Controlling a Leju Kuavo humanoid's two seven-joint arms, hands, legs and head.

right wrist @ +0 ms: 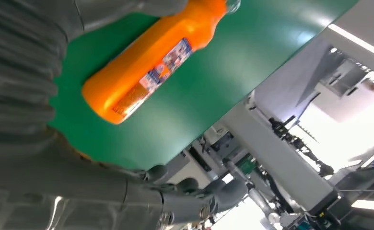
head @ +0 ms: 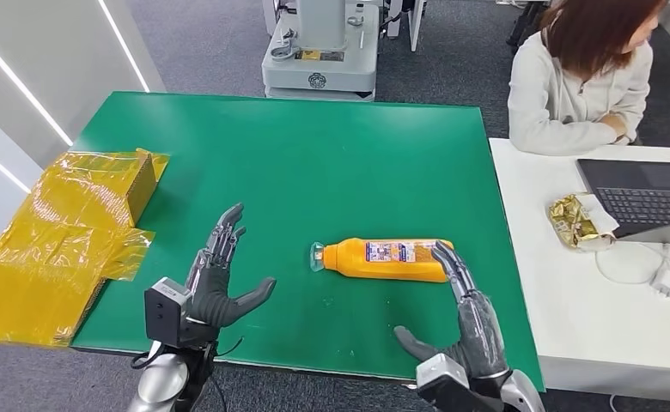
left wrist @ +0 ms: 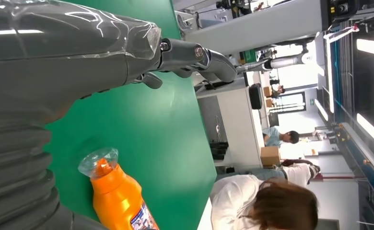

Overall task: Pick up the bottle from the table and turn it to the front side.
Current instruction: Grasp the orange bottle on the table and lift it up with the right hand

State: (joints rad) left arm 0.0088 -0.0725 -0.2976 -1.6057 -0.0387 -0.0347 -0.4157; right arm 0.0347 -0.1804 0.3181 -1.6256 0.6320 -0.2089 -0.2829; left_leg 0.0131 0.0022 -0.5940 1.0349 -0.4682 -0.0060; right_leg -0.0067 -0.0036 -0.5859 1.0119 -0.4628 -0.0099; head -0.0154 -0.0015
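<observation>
I expect a large bold front label hidden underneath the bottle [head: 350, 258], because the small label [head: 402, 251] facing up shows fine print and little panels.
An orange bottle [head: 386, 259] with a clear cap and a small label lies on its side on the green table [head: 314, 163], cap pointing to the left. My right hand [head: 467, 322] is open just at the bottle's base end, its fingers stretched out beside the bottle and its thumb spread toward the middle. To the left of the bottle my left hand [head: 216, 279] is open over the table with its fingers spread, holding nothing. The left wrist view shows the bottle's cap end [left wrist: 115, 191]; the right wrist view shows the whole bottle [right wrist: 151, 62] lying free.
A yellow plastic-wrapped box [head: 74, 232] lies at the table's left edge. A white desk [head: 589, 318] with a laptop [head: 645, 197] and a gold-wrapped item [head: 575, 221] adjoins on the right, where a person [head: 585, 73] sits. A grey machine base [head: 319, 60] stands beyond the table.
</observation>
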